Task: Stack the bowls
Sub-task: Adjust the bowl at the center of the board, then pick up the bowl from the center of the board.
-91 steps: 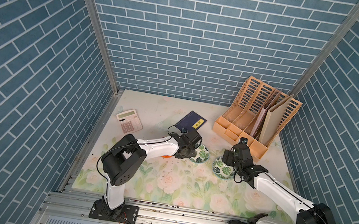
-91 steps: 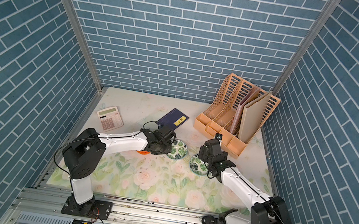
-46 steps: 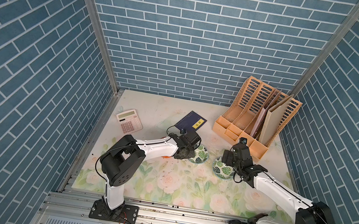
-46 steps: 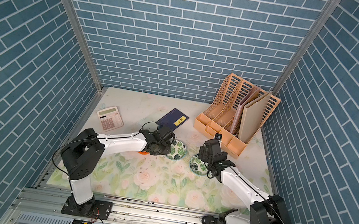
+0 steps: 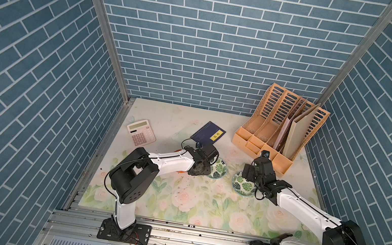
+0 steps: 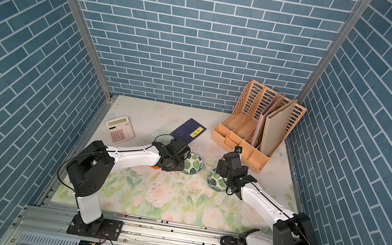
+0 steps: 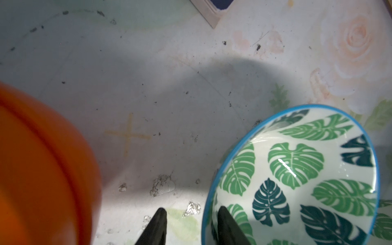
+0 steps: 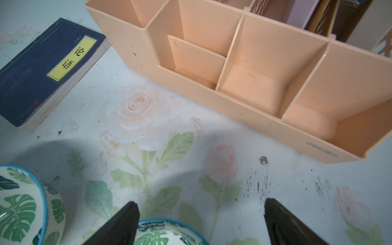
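Note:
My left gripper should back away first, because it is over the leaf bowl (image 5: 218, 168) beside the orange bowl and my right gripper will then stack the other leaf bowl (image 5: 242, 184) there.
Two leaf-print bowls with blue rims sit apart on the floral mat in both top views, one (image 5: 219, 171) beside my left gripper and the other (image 5: 241, 187) under my right gripper. In the left wrist view my left gripper (image 7: 191, 210) is open and straddles the rim of the first leaf bowl (image 7: 297, 180), one finger inside and one outside with a gap. An orange bowl (image 7: 42, 169) lies close beside it, mostly hidden under the left arm in a top view (image 6: 155, 167). My right gripper (image 8: 200, 202) is wide open above the far rim of the second leaf bowl (image 8: 167, 233).
A dark blue book (image 5: 208, 136) lies just behind the bowls, and a pink calculator (image 5: 141, 133) at the back left. A peach file organizer (image 5: 278, 131) stands at the back right, close behind the right wrist (image 8: 254, 74).
My left gripper's jaws have parted from shut and now stand apart around the leaf bowl's rim. Both arms have hardly moved.

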Available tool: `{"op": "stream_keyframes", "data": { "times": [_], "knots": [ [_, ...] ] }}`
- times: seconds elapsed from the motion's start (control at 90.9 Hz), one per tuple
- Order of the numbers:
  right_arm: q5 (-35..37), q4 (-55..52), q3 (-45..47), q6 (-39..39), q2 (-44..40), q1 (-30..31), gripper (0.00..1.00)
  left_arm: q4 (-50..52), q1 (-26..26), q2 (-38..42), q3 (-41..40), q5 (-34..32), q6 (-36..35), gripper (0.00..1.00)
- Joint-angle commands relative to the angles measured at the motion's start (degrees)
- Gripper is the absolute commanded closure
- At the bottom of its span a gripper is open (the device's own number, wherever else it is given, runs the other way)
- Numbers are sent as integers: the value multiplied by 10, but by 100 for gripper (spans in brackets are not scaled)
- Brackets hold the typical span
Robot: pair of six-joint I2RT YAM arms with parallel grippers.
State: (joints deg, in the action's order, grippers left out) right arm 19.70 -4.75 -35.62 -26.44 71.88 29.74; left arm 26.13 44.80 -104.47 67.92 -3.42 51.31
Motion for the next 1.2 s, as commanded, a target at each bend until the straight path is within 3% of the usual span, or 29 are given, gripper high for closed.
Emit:
{"op": "stream_keyframes", "data": {
  "times": [0.0,0.121,0.385,0.539,0.693,0.737,0.77,0.825,0.99,1.188],
  "knots": [
    [1,0,-9,19,6,1,4,26,-3,25,15,-18,-9,51],
    [9,-4,-6,16,11,0,3,34,-3,44,31,-17,-19,48],
    [17,-16,-2,13,-2,-8,3,32,0,52,55,27,-46,50],
    [9,-41,5,8,-28,-39,3,67,2,82,87,-32,-67,49],
    [-10,-73,15,-4,-53,-73,3,99,-12,107,109,-106,-95,39],
    [-18,-77,21,-7,-57,-83,3,99,-23,116,104,-116,-99,31],
    [-23,-77,27,-10,-60,-87,4,91,-33,124,95,-118,-100,15],
    [-34,-75,39,-18,-65,-90,5,73,-55,143,72,-118,-100,2],
    [-67,-55,67,-38,-79,-89,12,59,-123,196,31,-130,-112,0],
    [-71,-59,75,-48,-125,-75,12,77,-164,236,19,-165,-136,0]
  ]
}}
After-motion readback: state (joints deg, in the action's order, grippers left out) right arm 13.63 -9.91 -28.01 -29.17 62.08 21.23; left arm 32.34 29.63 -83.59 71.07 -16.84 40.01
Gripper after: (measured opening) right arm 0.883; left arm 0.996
